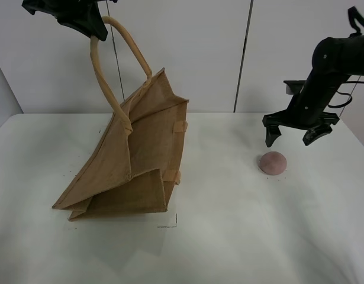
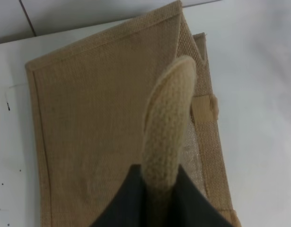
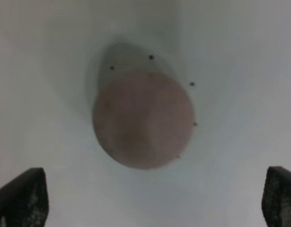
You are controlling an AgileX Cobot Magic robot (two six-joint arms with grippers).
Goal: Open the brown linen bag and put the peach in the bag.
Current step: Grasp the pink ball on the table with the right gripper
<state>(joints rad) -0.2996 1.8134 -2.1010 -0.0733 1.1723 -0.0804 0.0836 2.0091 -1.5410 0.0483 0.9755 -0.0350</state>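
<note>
The peach (image 1: 273,163) has a squat, slumped outline (image 1: 273,173), so it will squeeze narrow and bulge out between the fingers of the robot's right gripper when the robot picks it up.
The brown linen bag (image 1: 137,160) stands tilted on the white table (image 1: 229,236), its near side lifted by a beige loop handle (image 1: 119,56). At the top left, my left gripper (image 1: 94,29) is shut on that handle. In the left wrist view the handle (image 2: 166,127) runs up from between the dark fingers over the bag's flat side (image 2: 102,109). The dusty-pink peach (image 1: 272,163) lies on the table at the right. My right gripper (image 1: 291,137) hangs open just above and behind it, touching nothing. The right wrist view shows the peach (image 3: 143,118) between and beyond the two fingertips (image 3: 22,196).
A small black corner mark (image 1: 171,223) is on the table in front of the bag. A white panelled wall (image 1: 229,53) stands behind the table. The table's back edge runs just behind the bag and the right arm.
</note>
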